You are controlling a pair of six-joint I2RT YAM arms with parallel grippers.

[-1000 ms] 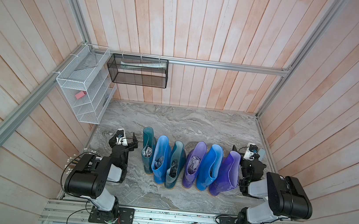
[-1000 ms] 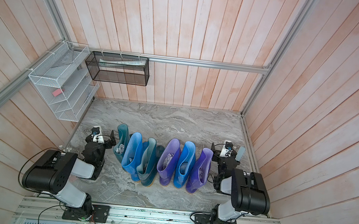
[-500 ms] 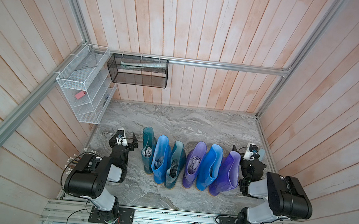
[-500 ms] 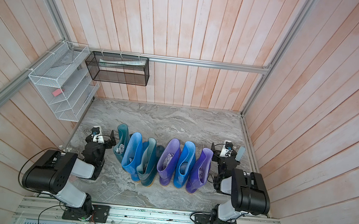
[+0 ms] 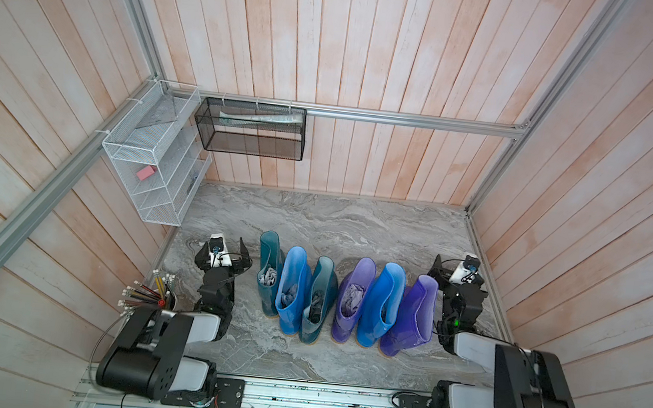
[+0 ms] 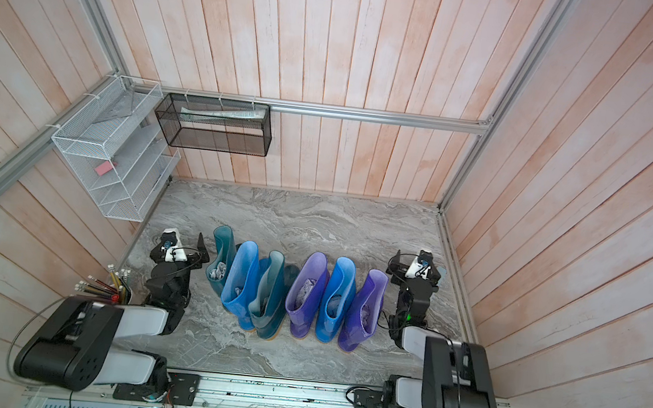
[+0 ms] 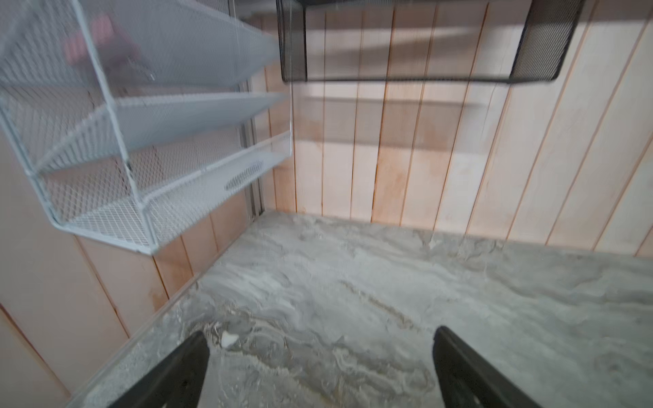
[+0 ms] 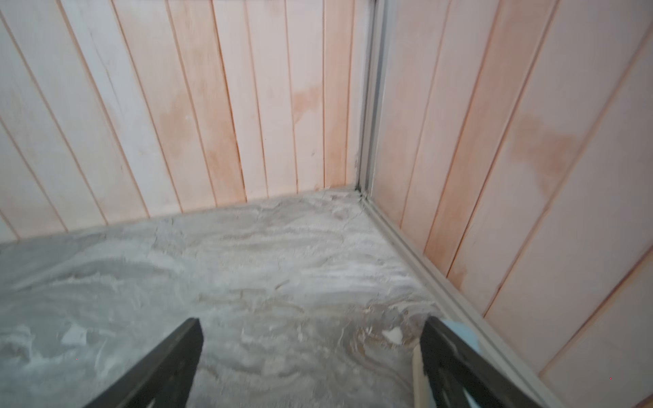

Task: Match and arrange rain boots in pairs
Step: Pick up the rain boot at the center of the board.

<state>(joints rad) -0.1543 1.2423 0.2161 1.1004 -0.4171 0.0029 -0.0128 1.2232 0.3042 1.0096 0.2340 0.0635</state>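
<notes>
My left gripper should first shift the outer dark teal boot (image 5: 269, 259) to the open floor behind the row, as a bright blue boot (image 5: 293, 285) separates the dark teal pair.
Six rain boots stand upright in a tight row on the grey marbled floor (image 5: 335, 223), seen in both top views. From left to right they are dark teal (image 5: 268, 274) (image 6: 220, 260), bright blue (image 5: 293, 289) (image 6: 242, 283), dark teal (image 5: 320, 296) (image 6: 271, 291), purple (image 5: 354, 296) (image 6: 306, 290), bright blue (image 5: 380, 303) (image 6: 337, 298), purple (image 5: 412, 315) (image 6: 365, 310). Several hold grey paper. My left gripper (image 5: 222, 248) (image 6: 180, 245) (image 7: 319, 339) hangs open just left of the row. At the row's right end my right gripper (image 5: 457, 268) (image 6: 416, 263) (image 8: 312, 328) is open too. Both hold nothing, and neither wrist view shows a boot.
A white mesh shelf rack (image 5: 153, 168) (image 7: 106, 169) with a pink block (image 5: 146, 172) hangs on the left wall. A black mesh basket (image 5: 249, 129) (image 7: 424, 42) hangs on the back wall. A bunch of thin sticks is by the left arm. Wooden walls close in three sides.
</notes>
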